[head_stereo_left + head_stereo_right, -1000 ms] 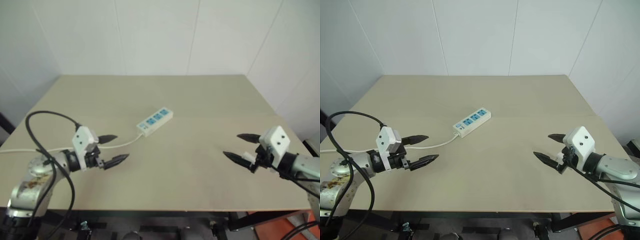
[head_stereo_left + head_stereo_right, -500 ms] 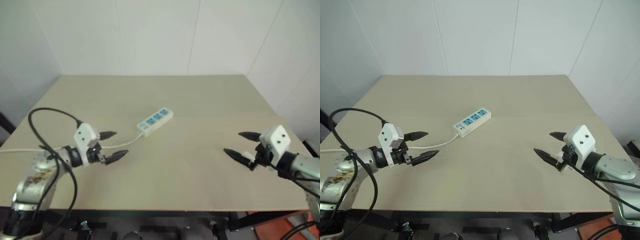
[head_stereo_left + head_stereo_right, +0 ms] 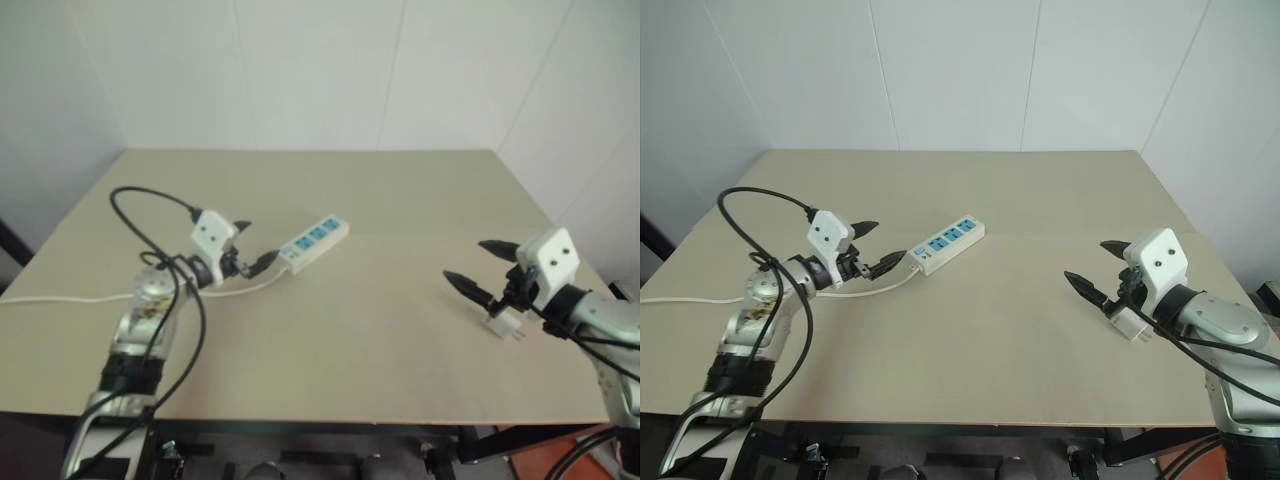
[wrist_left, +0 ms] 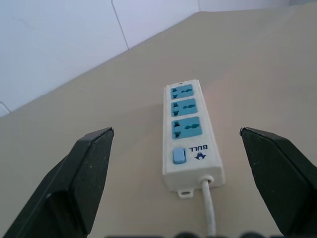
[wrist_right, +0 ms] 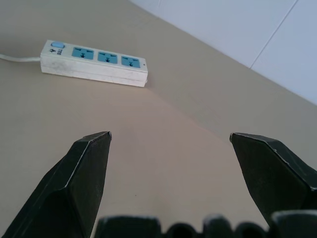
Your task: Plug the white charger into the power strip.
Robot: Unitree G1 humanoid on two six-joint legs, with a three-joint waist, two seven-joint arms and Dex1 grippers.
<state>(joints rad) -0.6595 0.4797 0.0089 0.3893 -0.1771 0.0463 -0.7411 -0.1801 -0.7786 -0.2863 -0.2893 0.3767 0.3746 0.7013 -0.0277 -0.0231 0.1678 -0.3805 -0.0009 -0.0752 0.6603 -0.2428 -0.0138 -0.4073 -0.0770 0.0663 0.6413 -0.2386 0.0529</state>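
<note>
The white cord (image 3: 70, 299) curves loosely (image 3: 262, 286) to the left of the power strip, so I expect it to follow along when I bring the power strip toward the table's front edge.
The power strip (image 3: 313, 241) lies at an angle near the table's middle, its three blue socket faces up and its switch end (image 4: 179, 156) toward my left gripper. My left gripper (image 3: 256, 243) hovers open just short of that end, level with the table, and the strip (image 4: 190, 131) is centred between its fingers. The white charger (image 3: 503, 325) lies on the table at the right, prongs out to the side. My right gripper (image 3: 466, 260) stands open just above and beside the charger, not touching it. It points toward the strip (image 5: 94, 62), which is far off.
The strip's thin white cord (image 3: 70, 297) runs along the table (image 3: 380, 190) to its left edge, passing under my left arm. White walls close the table's far and right sides. The front edge lies close below both arms.
My left gripper has moved forward and to the right, from the cord up to the strip's switch end. The right gripper has turned a little, and more of the charger shows beneath it.
</note>
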